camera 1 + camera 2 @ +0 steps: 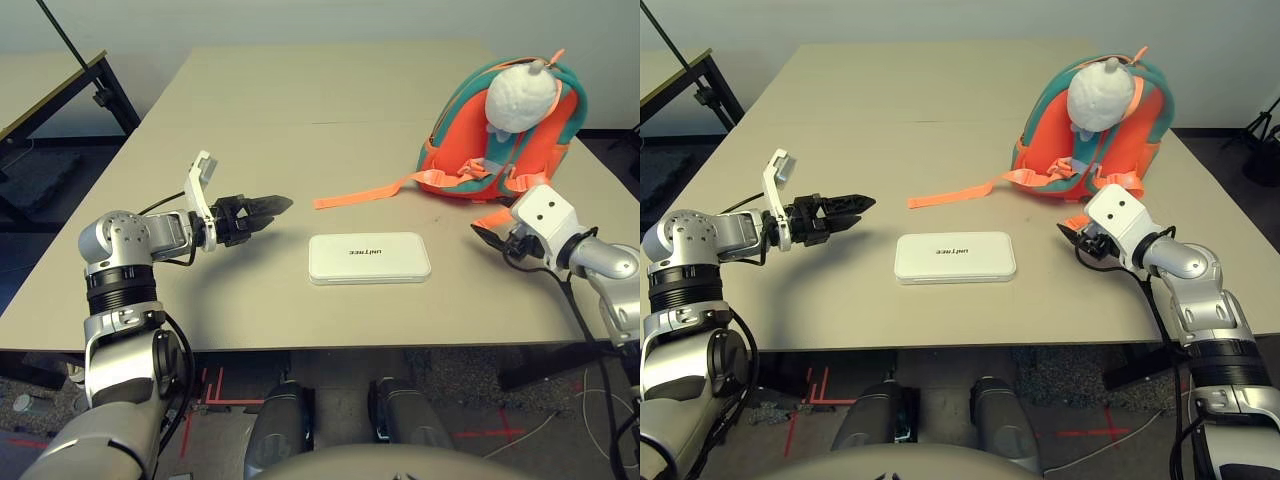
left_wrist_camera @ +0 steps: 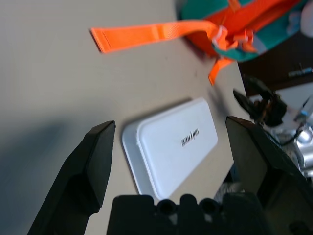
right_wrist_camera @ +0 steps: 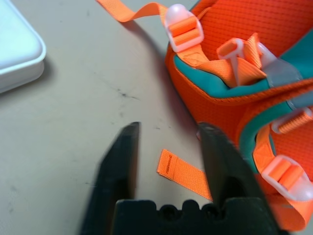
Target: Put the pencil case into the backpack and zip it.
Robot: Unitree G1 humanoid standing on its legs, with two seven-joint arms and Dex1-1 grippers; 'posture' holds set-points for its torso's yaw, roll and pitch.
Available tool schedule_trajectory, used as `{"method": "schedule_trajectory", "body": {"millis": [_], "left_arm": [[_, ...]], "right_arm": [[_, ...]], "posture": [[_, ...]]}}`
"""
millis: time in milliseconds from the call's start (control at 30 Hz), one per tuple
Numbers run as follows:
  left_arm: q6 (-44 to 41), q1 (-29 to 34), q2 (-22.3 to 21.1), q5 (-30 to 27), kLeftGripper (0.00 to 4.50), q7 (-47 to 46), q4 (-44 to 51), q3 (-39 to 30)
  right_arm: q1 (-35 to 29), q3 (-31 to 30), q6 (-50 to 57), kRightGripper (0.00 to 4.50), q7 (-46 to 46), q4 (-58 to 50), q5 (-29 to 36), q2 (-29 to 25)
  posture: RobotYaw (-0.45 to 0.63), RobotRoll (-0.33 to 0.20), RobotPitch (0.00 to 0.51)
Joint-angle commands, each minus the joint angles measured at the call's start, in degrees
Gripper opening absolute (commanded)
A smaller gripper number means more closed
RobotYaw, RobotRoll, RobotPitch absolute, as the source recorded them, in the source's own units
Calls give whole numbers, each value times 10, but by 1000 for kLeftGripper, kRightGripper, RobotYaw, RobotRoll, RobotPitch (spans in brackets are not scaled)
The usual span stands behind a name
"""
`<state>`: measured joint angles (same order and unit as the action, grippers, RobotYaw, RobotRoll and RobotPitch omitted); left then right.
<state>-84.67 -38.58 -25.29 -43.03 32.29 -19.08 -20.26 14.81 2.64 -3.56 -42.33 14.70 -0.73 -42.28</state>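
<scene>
I expect the lid of the white pencil case (image 1: 369, 257) to stay closed when I lift the case by its short end, because the seam (image 2: 144, 155) along the case's side is tight.
The white pencil case (image 1: 369, 258) lies flat on the table's front middle, its grey lettering facing up. At the back right stands the orange and teal backpack (image 1: 470, 150) with a white plush toy (image 1: 520, 95) on top. My left gripper (image 1: 275, 207) hovers left of the case, open wide and pointing toward it. My right gripper (image 1: 482, 236) sits low at the backpack's front right corner, its fingers (image 3: 124, 161) a narrow gap apart with nothing between them. A short orange strap end (image 3: 181, 174) lies on the table just beyond its fingertips.
A long orange strap (image 1: 360, 193) trails from the backpack across the table behind the case. The table's front edge (image 1: 300, 348) runs close to the case. A second table (image 1: 50, 90) stands off to the far left.
</scene>
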Motion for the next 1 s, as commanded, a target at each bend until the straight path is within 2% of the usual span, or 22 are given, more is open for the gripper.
{"method": "schedule_trajectory", "body": {"millis": [33,100,500,767,1000], "left_arm": [[-4,0,-15,3,4500,33,-21,41],[-4,-8,-21,5,4500,48,-37,54],[-15,-75,-16,19,4500,112,-212,98],[17,-85,-19,49,4500,170,-264,149],[67,-81,-15,97,4500,226,-304,216]], "right_arm": [[3,-22,-16,805,-9,7,-15,-4],[1,-29,-17,17,-10,5,-20,-1],[11,-52,-9,17,-12,-11,-20,13],[19,-48,-6,17,-15,-10,-13,16],[23,-48,-5,17,-18,-11,-14,15]], "posture": [[-145,0,31],[-150,0,32],[-174,0,37],[-186,0,36],[-194,0,39]]}}
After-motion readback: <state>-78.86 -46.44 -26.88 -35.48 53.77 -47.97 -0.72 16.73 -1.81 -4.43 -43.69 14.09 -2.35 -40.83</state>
